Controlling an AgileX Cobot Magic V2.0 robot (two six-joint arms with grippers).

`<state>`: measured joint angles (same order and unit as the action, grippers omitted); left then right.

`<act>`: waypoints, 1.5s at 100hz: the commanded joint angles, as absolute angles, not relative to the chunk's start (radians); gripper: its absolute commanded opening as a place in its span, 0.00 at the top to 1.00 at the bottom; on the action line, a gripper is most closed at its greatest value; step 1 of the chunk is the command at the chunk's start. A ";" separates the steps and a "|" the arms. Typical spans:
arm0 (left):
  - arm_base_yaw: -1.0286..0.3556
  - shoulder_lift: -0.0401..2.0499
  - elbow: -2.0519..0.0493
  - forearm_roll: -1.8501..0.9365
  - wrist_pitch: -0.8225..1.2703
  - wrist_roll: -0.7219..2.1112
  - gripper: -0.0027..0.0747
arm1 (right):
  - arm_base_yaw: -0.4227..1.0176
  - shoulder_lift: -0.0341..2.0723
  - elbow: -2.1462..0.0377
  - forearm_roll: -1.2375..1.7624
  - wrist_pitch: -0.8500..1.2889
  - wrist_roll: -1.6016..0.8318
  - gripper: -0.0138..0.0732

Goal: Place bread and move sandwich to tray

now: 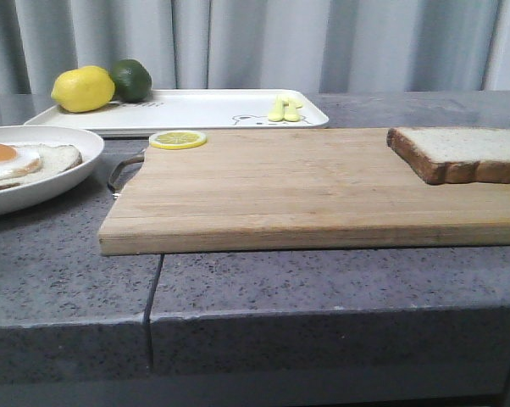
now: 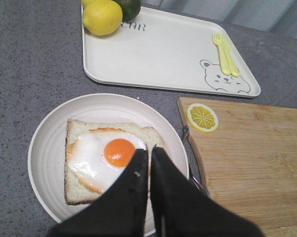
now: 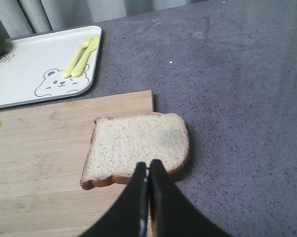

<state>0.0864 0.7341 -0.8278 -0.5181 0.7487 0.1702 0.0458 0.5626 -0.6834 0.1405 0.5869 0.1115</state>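
The robot's left gripper should wait while its right gripper goes for the bread slice on the cutting board (image 1: 471,151), because the fried egg on the plate (image 1: 9,161) is uncovered.
A thick slice of bread (image 1: 462,153) lies on the right end of the wooden cutting board (image 1: 280,191), partly over its edge; it also shows in the right wrist view (image 3: 136,145). My right gripper (image 3: 148,170) is shut and empty, above the slice's near edge. A round white plate (image 1: 35,182) at the left holds one bread slice with a fried egg (image 2: 106,155) on it. My left gripper (image 2: 149,155) is shut and empty, above that plate (image 2: 50,143). The white tray (image 1: 204,108) lies at the back; it also shows in the left wrist view (image 2: 163,54). Neither gripper shows in the front view.
A lemon (image 1: 83,88) and an avocado (image 1: 131,79) sit on the tray's left end. A yellow fork and knife (image 1: 285,109) lie at its right end. A lemon slice (image 1: 178,138) lies on the board's back left corner. The grey counter edge runs along the front.
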 commanded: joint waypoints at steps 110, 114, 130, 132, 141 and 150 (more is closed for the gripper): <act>0.079 0.767 -0.865 -0.562 0.691 0.231 0.46 | 0.031 0.921 -0.720 0.209 0.286 0.320 0.30; 0.079 0.767 -0.865 -0.562 0.691 0.231 0.46 | 0.021 0.957 -0.720 0.228 0.261 0.320 0.30; 0.079 0.767 -0.865 -0.562 0.691 0.231 0.46 | -0.012 1.054 -0.720 0.293 0.178 0.320 0.30; 0.079 0.767 -0.865 -0.562 0.691 0.231 0.46 | -0.014 1.067 -0.720 0.295 0.171 0.320 0.30; 0.079 0.767 -0.865 -0.562 0.691 0.231 0.46 | -0.019 1.103 -0.720 0.301 0.155 0.320 0.30; 0.079 0.767 -0.865 -0.562 0.691 0.231 0.46 | -0.019 1.141 -0.720 0.315 0.141 0.320 0.30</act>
